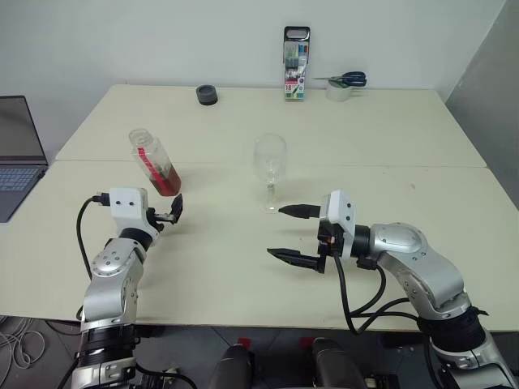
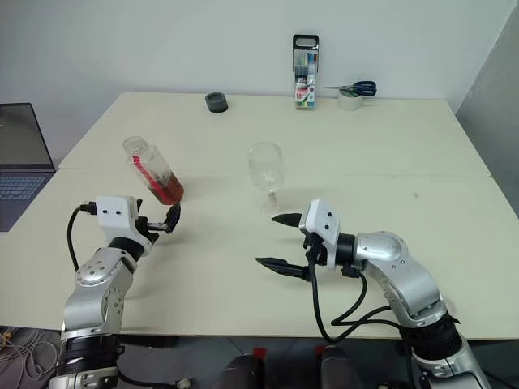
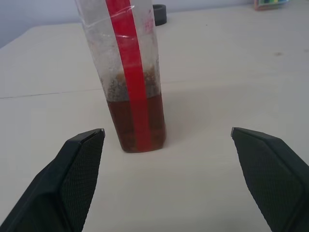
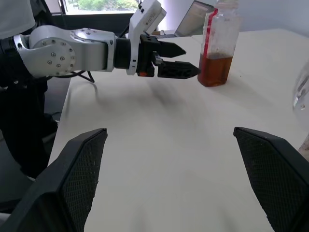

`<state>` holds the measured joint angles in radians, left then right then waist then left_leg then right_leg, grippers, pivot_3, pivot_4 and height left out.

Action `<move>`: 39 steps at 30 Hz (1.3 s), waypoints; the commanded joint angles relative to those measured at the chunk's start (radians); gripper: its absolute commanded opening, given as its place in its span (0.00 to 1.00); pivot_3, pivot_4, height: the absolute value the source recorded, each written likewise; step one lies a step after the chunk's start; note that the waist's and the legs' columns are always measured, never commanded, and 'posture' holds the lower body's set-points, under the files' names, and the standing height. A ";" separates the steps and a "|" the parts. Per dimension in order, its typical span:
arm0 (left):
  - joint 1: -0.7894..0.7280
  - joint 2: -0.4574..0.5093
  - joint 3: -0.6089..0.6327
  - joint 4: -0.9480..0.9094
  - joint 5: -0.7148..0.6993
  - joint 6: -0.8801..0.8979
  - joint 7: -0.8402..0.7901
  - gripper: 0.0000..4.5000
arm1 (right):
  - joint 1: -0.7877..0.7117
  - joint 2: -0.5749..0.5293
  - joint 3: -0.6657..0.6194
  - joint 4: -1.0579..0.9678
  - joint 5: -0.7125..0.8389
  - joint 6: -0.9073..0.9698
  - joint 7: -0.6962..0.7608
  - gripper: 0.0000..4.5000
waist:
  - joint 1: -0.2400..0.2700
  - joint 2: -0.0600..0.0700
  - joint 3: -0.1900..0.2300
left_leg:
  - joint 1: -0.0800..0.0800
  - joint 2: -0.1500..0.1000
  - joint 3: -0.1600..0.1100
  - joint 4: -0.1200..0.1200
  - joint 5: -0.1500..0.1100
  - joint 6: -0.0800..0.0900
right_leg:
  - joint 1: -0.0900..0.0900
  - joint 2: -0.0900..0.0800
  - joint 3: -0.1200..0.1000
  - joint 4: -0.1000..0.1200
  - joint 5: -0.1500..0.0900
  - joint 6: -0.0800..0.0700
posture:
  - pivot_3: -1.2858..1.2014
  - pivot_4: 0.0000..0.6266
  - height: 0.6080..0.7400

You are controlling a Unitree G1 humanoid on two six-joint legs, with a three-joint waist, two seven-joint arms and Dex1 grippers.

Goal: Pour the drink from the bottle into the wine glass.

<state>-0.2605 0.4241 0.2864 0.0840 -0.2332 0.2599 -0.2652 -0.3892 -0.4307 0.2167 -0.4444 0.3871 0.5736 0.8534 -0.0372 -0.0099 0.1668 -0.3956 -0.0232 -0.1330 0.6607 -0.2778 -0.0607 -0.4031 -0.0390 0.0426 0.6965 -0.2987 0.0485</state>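
The left gripper's open fingers have the upright bottle ahead of the gap between them. The robot should keep moving forward until they are on either side of the bottle's body, and then close them.
The bottle stands on the table's left half, clear with a red strip, and the amber drink fills its lower part. My left gripper is open just short of the bottle, level with its base, and its fingers stand wide to either side without touching. The empty wine glass stands upright mid-table. My right gripper is open in front of the glass and points left. The right wrist view shows the left gripper beside the bottle.
A laptop lies at the far left edge. Along the back of the table are a black round object, an upright pen pack and a tape roll with scissors. A seam runs across the table.
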 commanded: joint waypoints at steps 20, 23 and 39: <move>-0.119 0.057 0.041 0.134 -0.004 -0.072 -0.015 1.00 | -0.115 0.020 -0.033 -0.057 0.022 0.103 -0.211 1.00 | 0.000 0.000 0.000 | -0.001 0.000 0.000 0.000 0.000 -0.001 | -0.001 0.000 0.000 0.000 0.000 0.000 | 0.52 0.24 1.00; -0.138 0.066 0.042 0.162 -0.011 -0.066 -0.027 1.00 | -0.126 0.025 -0.028 -0.058 0.024 0.105 -0.219 1.00 | 0.000 0.000 0.000 | -0.001 0.000 0.000 0.000 0.000 -0.001 | -0.001 0.000 0.000 0.000 0.000 0.000 | 0.52 0.24 1.00; -0.321 0.123 0.006 0.416 0.013 -0.116 -0.120 1.00 | -0.155 0.044 -0.038 -0.049 0.033 0.119 -0.242 1.00 | -0.001 0.000 0.000 | -0.001 -0.001 -0.001 0.000 0.001 -0.002 | -0.001 0.000 -0.001 0.000 0.000 0.000 | 0.52 0.24 1.00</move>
<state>-0.5579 0.5263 0.2916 0.4973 -0.2284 0.1720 -0.3750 -0.5230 -0.3906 0.1981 -0.4665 0.4126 0.6978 0.6170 -0.0386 -0.0103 0.1669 -0.3971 -0.0240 -0.1339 0.6607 -0.2768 -0.0624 -0.4044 -0.0392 0.0415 0.6965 -0.2986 0.0485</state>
